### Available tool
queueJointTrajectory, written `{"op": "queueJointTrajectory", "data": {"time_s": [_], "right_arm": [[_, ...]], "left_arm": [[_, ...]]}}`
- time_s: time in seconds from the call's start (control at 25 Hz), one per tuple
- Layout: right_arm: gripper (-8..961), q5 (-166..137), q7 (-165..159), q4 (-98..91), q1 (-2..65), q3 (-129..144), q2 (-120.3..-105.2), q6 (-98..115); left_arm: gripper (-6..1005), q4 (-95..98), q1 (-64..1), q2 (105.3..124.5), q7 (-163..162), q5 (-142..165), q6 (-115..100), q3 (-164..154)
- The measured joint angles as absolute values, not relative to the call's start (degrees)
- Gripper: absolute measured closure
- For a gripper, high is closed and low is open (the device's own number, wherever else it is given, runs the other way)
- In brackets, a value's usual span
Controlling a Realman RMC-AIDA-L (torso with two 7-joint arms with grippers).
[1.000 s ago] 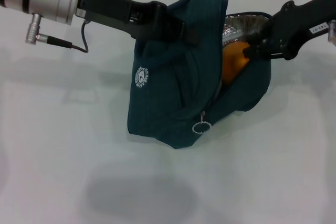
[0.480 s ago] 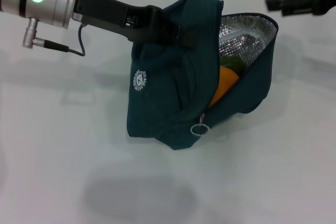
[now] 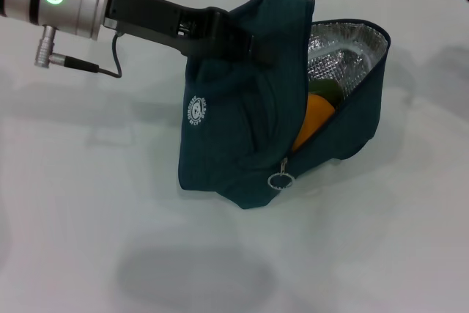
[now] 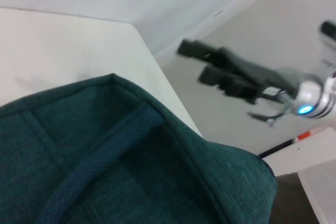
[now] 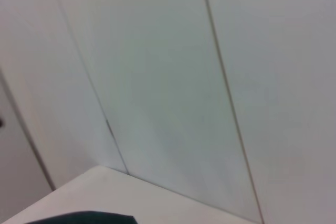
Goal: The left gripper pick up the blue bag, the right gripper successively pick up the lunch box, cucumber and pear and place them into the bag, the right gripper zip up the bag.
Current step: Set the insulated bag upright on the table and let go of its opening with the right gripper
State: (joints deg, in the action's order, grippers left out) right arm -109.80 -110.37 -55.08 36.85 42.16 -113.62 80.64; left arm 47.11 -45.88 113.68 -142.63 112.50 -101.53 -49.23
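Observation:
I can see my left gripper holding the blue bag's top fabric (image 3: 284, 6) and the bag's foil-lined rim standing free, so my right gripper should go on toward that rim (image 3: 384, 37) before it closes there.
The blue bag (image 3: 242, 130) hangs over the white table, mouth open toward the right and foil lining showing. My left gripper (image 3: 238, 38) is shut on its top fabric, fingers buried in the cloth. Inside the bag lies the orange pear (image 3: 311, 122), with a bit of the green cucumber (image 3: 327, 91) above it. A pale curved edge against the foil looks like the lunch box (image 3: 343, 45). The ring zip pull (image 3: 281, 179) dangles at the low end of the opening. My right gripper (image 4: 197, 62) is open and holds nothing, high off to the bag's right.
The white table (image 3: 88, 203) stretches around the bag on all sides. A pale panelled wall (image 5: 157, 77) stands behind the table's far edge. A cable (image 3: 88, 64) hangs from the left arm's wrist.
The right gripper has let go of the pear and pulled up and away to the upper right. The pear has sunk deeper into the bag. The left arm holds still.

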Motion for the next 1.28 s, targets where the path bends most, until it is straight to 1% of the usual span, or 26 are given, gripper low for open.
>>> {"op": "queueJointTrajectory", "data": {"time_s": [0.2, 0.48, 0.64, 0.96, 1.16, 1.28], "right_arm": [[265, -111.29, -110.72, -48.47, 38.33, 42.7, -113.95, 76.07], [301, -111.5, -110.47, -41.7, 40.19, 47.97, -114.03, 69.87], [321, -111.5, -110.66, -39.3, 41.01, 51.29, -114.45, 67.38], [362, -111.5, -109.6, -36.61, 41.35, 57.56, -115.16, 62.53], [387, -109.32, -108.95, -37.08, 40.4, 57.32, -115.28, 63.03], [520, -108.16, -109.01, -37.18, 40.08, 57.29, -115.14, 63.81]], "left_arm": [[929, 47.11, -45.88, 113.75, -141.8, 112.14, -101.51, -48.86], [929, 46.93, -45.7, 113.73, -141.16, 112.03, -101.56, -48.86], [929, 46.52, -45.34, 113.73, -140.71, 111.74, -101.59, -48.87], [930, 46.4, -44.37, 113.78, -140.21, 111.35, -101.61, -48.86], [930, 46.41, -43.5, 114.14, -140.01, 111.34, -101.63, -48.86], [930, 46.41, -43.02, 114.4, -139.98, 111.32, -101.77, -48.86]]}}
